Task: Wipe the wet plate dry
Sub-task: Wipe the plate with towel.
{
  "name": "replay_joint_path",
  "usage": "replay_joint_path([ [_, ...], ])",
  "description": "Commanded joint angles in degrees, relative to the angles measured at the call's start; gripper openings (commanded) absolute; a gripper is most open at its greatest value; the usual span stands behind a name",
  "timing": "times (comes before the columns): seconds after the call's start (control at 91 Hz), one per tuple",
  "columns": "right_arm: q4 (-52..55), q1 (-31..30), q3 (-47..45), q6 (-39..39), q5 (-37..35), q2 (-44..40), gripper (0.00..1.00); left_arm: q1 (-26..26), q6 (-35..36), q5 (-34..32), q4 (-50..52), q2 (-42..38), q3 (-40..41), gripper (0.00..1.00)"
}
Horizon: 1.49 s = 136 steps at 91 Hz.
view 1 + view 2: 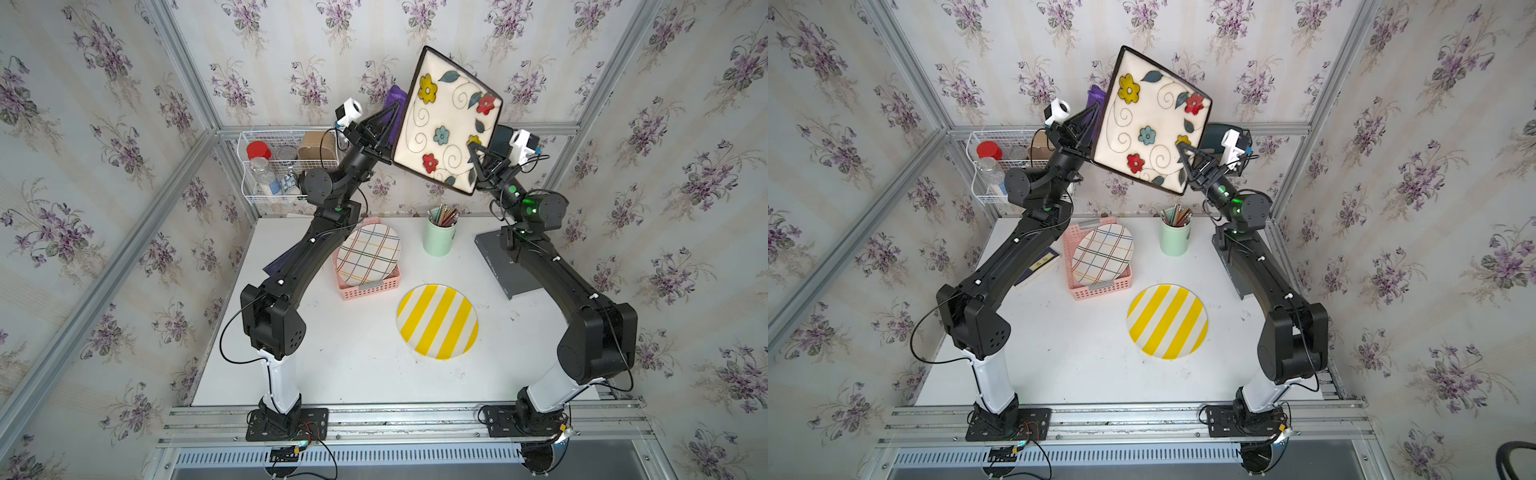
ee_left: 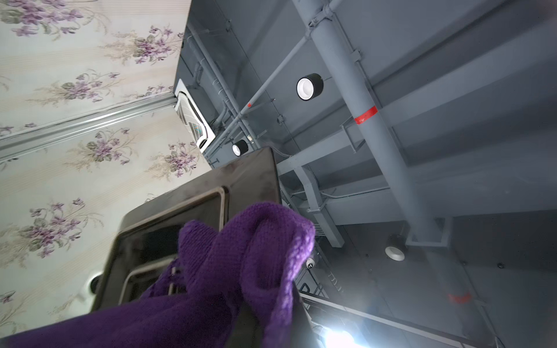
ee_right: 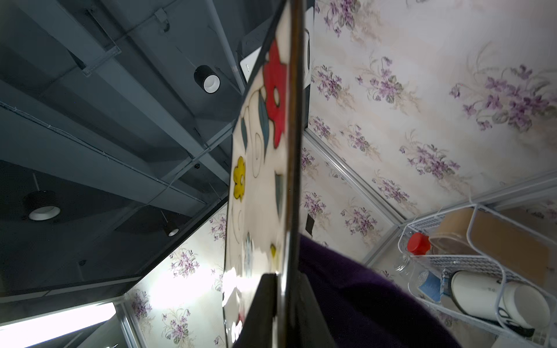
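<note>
My right gripper should lower the plate, because the purple cloth (image 1: 395, 102) is behind the plate's edge, while my left gripper moves the cloth around to the plate's flowered side (image 1: 444, 126).
A square cream plate (image 1: 446, 120) (image 1: 1152, 120) with painted flowers and a dark rim is held high above the table, tilted on one corner. My right gripper (image 1: 473, 156) (image 1: 1184, 153) (image 3: 286, 313) is shut on its lower right edge, one finger on each face. My left gripper (image 1: 388, 118) (image 1: 1090, 120) is shut on a purple knitted cloth (image 1: 395, 97) (image 2: 247, 265) (image 3: 361, 301). It holds the cloth against the plate's dark underside (image 2: 193, 211) at the left edge. The cloth hides the left fingertips in the left wrist view.
On the white table lie a yellow-striped round plate (image 1: 437, 321), a pink basket (image 1: 370, 289) holding a plaid plate (image 1: 368, 253), a green cup of pencils (image 1: 439, 237) and a dark flat box (image 1: 496, 266). A wire rack (image 1: 270, 166) with jars hangs on the back wall.
</note>
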State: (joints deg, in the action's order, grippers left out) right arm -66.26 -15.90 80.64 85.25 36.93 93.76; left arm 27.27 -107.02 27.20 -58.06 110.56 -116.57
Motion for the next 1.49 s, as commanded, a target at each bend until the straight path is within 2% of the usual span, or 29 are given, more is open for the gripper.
replay_joint_path([
  [0.0,-2.78,-4.55,0.31,-4.09,0.98,-0.45,0.00,1.39,-0.29,3.14,-2.42,1.54,-2.54,0.00],
  [0.088,-1.11,-4.59,4.20,-5.60,-1.86,1.36,0.00,3.69,-0.25,3.81,-1.16,3.14,-4.47,0.00],
  [0.22,1.58,0.50,13.62,-5.24,-5.95,4.92,0.00,6.33,-1.00,4.95,-1.08,4.19,-5.03,0.00],
  [0.363,3.82,5.04,12.05,-6.35,-7.47,2.77,0.00,4.92,-1.07,3.25,-3.66,1.54,-0.83,0.00],
  [0.44,4.71,3.18,8.62,-7.12,-5.98,1.14,0.00,3.97,0.24,3.29,-3.23,0.06,0.20,0.00],
  [0.516,4.32,-1.41,6.03,-8.13,-5.42,0.67,0.00,3.78,1.18,4.45,-1.65,-0.17,-0.03,0.00],
  [0.571,4.73,-3.37,7.55,-8.70,-5.52,1.62,0.00,4.32,1.14,5.25,-1.12,0.17,-0.03,0.00],
  [0.659,3.58,-2.18,12.50,-6.18,-8.87,4.46,0.00,5.85,0.63,6.17,-1.01,0.75,0.92,0.00],
  [0.824,3.38,3.32,20.82,-3.05,-12.91,9.46,0.00,7.30,0.81,6.89,-3.03,-1.61,8.11,0.00],
  [1.011,5.79,8.76,10.16,-5.09,-15.00,2.80,0.00,4.05,3.66,6.69,-4.63,-9.59,21.03,0.00],
  [1.11,9.65,9.36,4.37,-8.98,-14.98,-1.14,0.00,0.80,11.55,10.92,3.21,-14.55,25.17,0.00],
  [1.187,12.04,9.04,0.98,-11.45,-13.48,-3.11,0.00,0.08,26.45,15.39,21.50,-17.56,24.05,0.00],
  [1.253,12.27,8.32,-1.49,-12.84,-12.89,-4.66,0.00,0.22,41.41,14.81,39.48,-19.40,20.61,0.00],
  [1.341,14.72,7.13,-2.81,-16.17,-12.39,-6.38,0.00,0.56,59.13,5.66,65.05,-19.63,13.65,0.00],
  [1.395,16.87,6.00,-2.99,-19.24,-12.15,-7.49,0.00,0.80,67.60,-2.57,75.95,-18.59,8.72,0.00],
  [1.483,21.89,4.08,-2.87,-23.92,-12.35,-8.96,0.00,1.90,77.87,-16.92,88.06,-16.27,1.62,0.00],
])
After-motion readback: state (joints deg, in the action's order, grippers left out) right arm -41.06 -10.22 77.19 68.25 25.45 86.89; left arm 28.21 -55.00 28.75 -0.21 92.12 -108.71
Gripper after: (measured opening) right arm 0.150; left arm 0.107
